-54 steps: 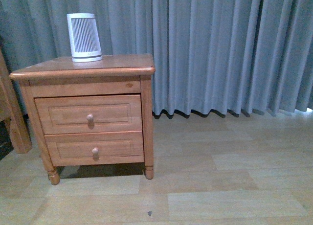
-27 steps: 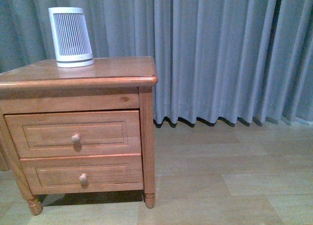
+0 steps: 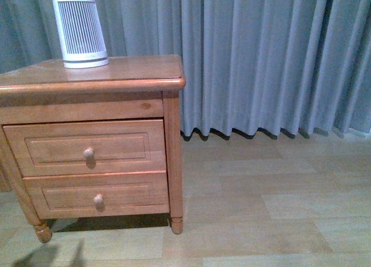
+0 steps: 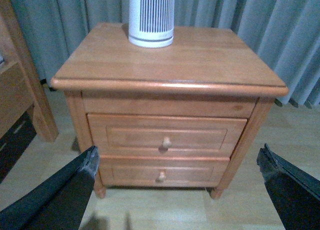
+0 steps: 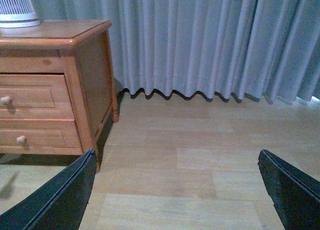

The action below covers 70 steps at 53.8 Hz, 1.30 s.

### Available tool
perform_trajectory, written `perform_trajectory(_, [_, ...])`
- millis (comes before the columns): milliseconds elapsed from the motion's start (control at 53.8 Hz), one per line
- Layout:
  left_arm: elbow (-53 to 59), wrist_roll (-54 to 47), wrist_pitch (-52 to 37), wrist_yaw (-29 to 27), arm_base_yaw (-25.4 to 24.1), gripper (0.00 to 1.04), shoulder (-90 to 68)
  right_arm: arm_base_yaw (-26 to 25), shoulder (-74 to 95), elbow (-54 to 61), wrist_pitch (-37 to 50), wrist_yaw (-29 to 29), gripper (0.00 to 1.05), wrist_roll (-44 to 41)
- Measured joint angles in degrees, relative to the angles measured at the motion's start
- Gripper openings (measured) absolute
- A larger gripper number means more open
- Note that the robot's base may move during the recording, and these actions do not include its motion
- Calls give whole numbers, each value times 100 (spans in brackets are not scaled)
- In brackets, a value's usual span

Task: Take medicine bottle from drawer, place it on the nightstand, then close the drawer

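The round knob is in the middle of a front with straight seams around it. The upper drawer will come straight out and stay level when I pull.
The honey-brown nightstand stands at the left of the front view, also in the left wrist view and the right wrist view. Its upper drawer is shut, with a round knob. The medicine bottle is hidden. My left gripper is open and empty, well in front of the drawers. My right gripper is open and empty, over the floor to the right of the nightstand. Neither gripper shows in the front view.
A tall white ribbed device stands at the back of the nightstand top. The shallower lower drawer is shut. Grey curtains hang behind. A wooden bed frame stands left of the nightstand. The floor is pale wood.
The front view has come closer to the nightstand and shifted, so the nightstand now sits larger and lower left. Both drawers have stayed shut.
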State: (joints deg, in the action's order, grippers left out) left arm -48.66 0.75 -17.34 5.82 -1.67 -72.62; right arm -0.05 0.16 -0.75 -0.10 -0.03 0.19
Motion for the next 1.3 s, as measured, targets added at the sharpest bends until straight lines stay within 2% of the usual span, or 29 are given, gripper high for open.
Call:
perform_trajectory(186, [-1023, -4, -557, -402, 481, 98, -2052, 0, 0, 0, 0, 0, 98, 0])
perform_trajectory(595, [-2955, 328, -761, -702, 595, 98, -5038, 0, 0, 0, 0, 0, 98, 0])
perform_trajectory(874, [-4039, 382, -752, -846, 474, 98, -6398, 0, 0, 0, 0, 0, 98, 0])
perform_trajectory(1301, [-4350, -31, -1235, -758, 317, 98, -7114, 0, 0, 0, 0, 0, 98, 0])
